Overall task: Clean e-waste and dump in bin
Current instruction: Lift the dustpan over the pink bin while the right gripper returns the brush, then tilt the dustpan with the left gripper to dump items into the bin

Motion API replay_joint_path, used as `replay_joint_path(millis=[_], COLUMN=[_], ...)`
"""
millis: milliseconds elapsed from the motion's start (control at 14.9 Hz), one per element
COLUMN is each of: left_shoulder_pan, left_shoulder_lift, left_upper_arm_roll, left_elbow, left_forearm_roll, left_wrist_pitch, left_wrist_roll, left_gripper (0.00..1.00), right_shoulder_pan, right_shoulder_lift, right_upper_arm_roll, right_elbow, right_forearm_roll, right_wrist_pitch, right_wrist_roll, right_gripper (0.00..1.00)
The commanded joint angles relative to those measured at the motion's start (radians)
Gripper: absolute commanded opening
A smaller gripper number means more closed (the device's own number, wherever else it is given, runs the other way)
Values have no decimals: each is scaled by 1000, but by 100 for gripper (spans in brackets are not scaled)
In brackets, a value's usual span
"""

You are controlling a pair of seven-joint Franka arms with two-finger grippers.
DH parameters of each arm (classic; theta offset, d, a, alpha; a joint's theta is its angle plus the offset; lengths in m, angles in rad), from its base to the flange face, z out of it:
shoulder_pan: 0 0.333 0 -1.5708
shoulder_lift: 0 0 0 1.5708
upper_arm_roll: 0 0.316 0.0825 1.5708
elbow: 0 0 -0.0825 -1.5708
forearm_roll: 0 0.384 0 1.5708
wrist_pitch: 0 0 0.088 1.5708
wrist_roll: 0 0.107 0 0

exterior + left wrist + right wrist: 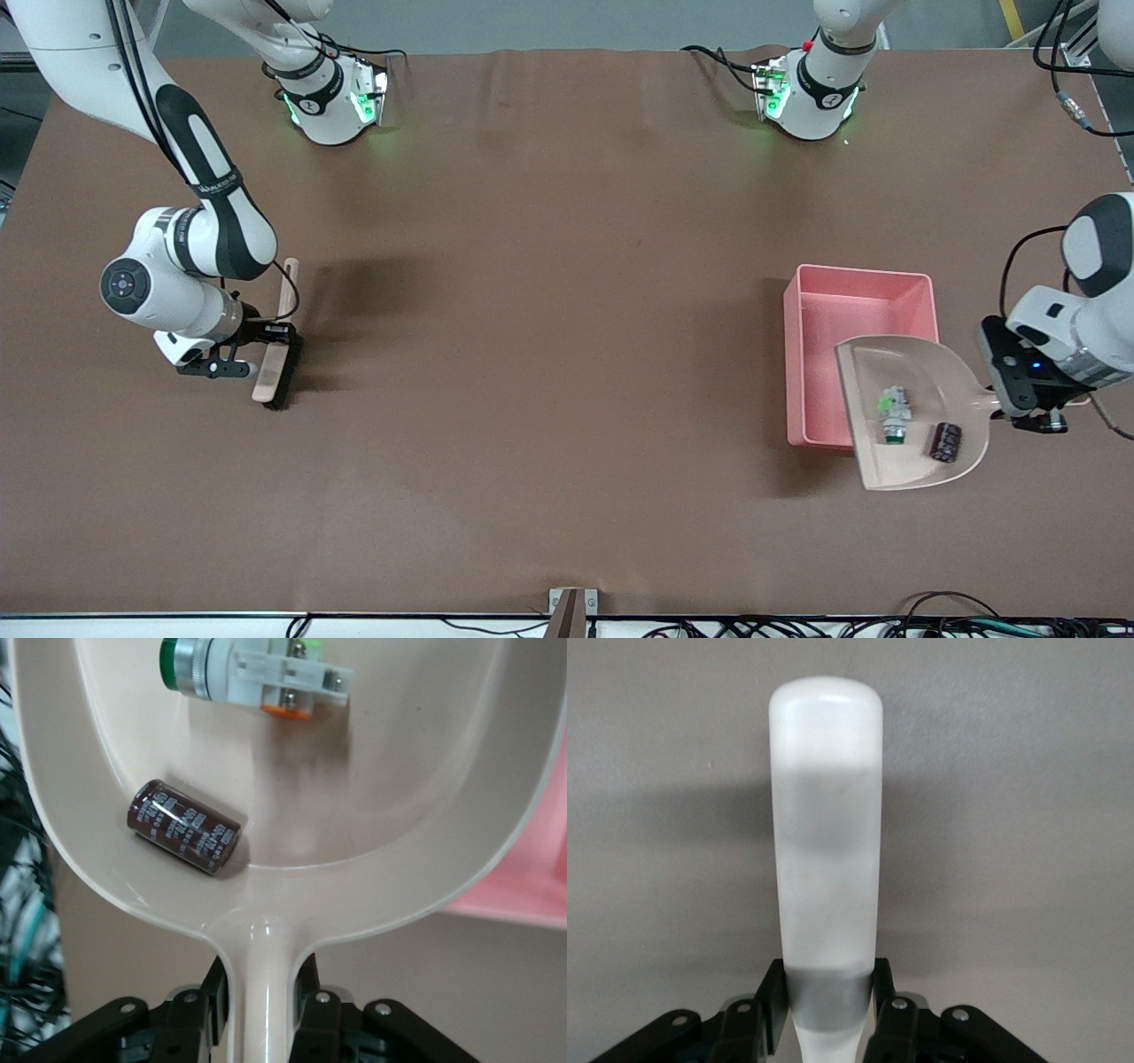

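The dustpan's edge (866,480) sticks out partly past the pink bin's corner, so the robot's left gripper should move the dustpan back over the pink bin's inside (821,372) before it tips the electronic parts out.
My left gripper (1019,409) is shut on the handle of the beige dustpan (917,412) and holds it over the pink bin's (819,301) corner nearest the front camera. In the dustpan lie the white e-waste block (895,415) with orange top and green end and the dark brown-black block (944,441). In the left wrist view the white block (266,678) and the dark block (186,827) rest on the pan (381,815), handle between my left gripper (261,997). My right gripper (266,341) is shut on the brush (276,354) handle (826,842), bristles on the table, at the right arm's end.
The brown cloth covers the table (532,354). A small bracket (571,610) sits at the table's edge nearest the front camera. Cables (930,620) lie along that edge. Both arm bases (328,97) stand at the table's robot side.
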Motion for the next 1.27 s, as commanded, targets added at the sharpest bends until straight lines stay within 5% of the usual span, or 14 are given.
replay_joint_path(millis=[0,134,201,669,1204], left_shoulder_pan=[72,77,77,66,14], left_shoulder_lift=[-49,-65,-73,-70,-69], left_upper_arm_roll=[-17,-16,-16,-51,-189], left_elbow=[-75,-125,-141,-182,-163], left_forearm_roll=[-4,59,99,427,696], left_wrist_pitch=[-7,0,0,-9,-136], left_wrist_roll=[42,32,25,-207,-306], left_gripper=[2,2,2,2,0], right_shoulder_pan=[-7,-7,-4,-1,20], right_shoulder_lift=[13,16,16,-107,-284], right_upper_arm_roll=[13,13,13,15,20], right_elbow=[33,66,86,159,466], right_forearm_roll=[-17,-17,-17,-17,-18], right_wrist_pitch=[-8,-57,-93,-190,-728], right_wrist_roll=[10,11,2,0,4], right_gripper=[42,67,98,100,100])
